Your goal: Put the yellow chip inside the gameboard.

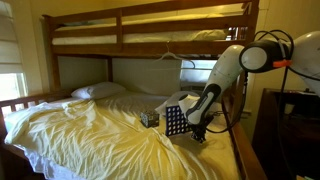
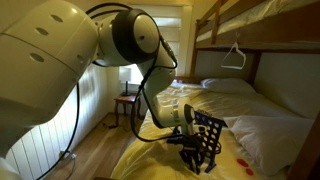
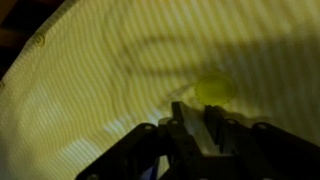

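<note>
The yellow chip (image 3: 213, 88) is just past the ends of my gripper's nearly closed fingers, so next I open them wider and move them around the chip before I close them.
The yellow chip (image 3: 213, 90) lies flat on the yellow bedsheet in the wrist view, just beyond my fingertips and a little to the right. My gripper (image 3: 195, 115) hovers low over the sheet with its fingers slightly apart and nothing between them. The gameboard (image 1: 176, 118), a dark upright panel with rows of holes, stands on the bed right beside my gripper (image 1: 198, 134). The gameboard (image 2: 207, 133) and the gripper (image 2: 190, 152) also show in both exterior views. The chip is too small to make out in the exterior views.
A small dark patterned box (image 1: 150, 118) sits on the bed next to the gameboard. A pillow (image 1: 98, 90) lies at the head. The upper bunk (image 1: 150, 30) hangs overhead. The bed's wooden side rail (image 1: 245, 150) runs close to the arm. A small side table (image 2: 129, 100) stands on the floor.
</note>
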You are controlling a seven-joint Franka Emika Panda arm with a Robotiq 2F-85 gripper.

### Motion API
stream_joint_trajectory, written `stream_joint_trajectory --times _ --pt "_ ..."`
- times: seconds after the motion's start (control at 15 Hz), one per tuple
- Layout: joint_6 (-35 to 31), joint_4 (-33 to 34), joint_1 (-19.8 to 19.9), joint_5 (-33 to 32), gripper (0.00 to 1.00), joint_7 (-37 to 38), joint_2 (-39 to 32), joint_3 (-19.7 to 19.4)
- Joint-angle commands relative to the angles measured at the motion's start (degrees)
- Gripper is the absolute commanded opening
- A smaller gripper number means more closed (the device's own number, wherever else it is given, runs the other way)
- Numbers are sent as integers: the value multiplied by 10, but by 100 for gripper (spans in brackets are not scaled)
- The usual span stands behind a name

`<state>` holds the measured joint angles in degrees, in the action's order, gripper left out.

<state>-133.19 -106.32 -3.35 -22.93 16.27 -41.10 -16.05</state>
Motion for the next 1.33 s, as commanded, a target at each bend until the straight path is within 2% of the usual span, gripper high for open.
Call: stream_joint_trajectory --times 0.0,0.33,0.6,0.67,0.87,0.93,1.07,1.2,1.27 --pt "16 -16 8 14 62 1 20 12" --pt "27 -18 16 24 94 -13 29 24" --pt "39 -14 30 46 95 -38 31 46" --pt "40 -13 34 53 90 -45 31 52" --pt "58 -5 37 64 89 -62 26 62" --pt "63 -3 38 67 74 -67 25 64" --pt "73 0 40 74 56 -75 24 69" --pt "81 2 41 80 53 -81 24 73" --pt "83 3 42 81 42 -84 24 74"
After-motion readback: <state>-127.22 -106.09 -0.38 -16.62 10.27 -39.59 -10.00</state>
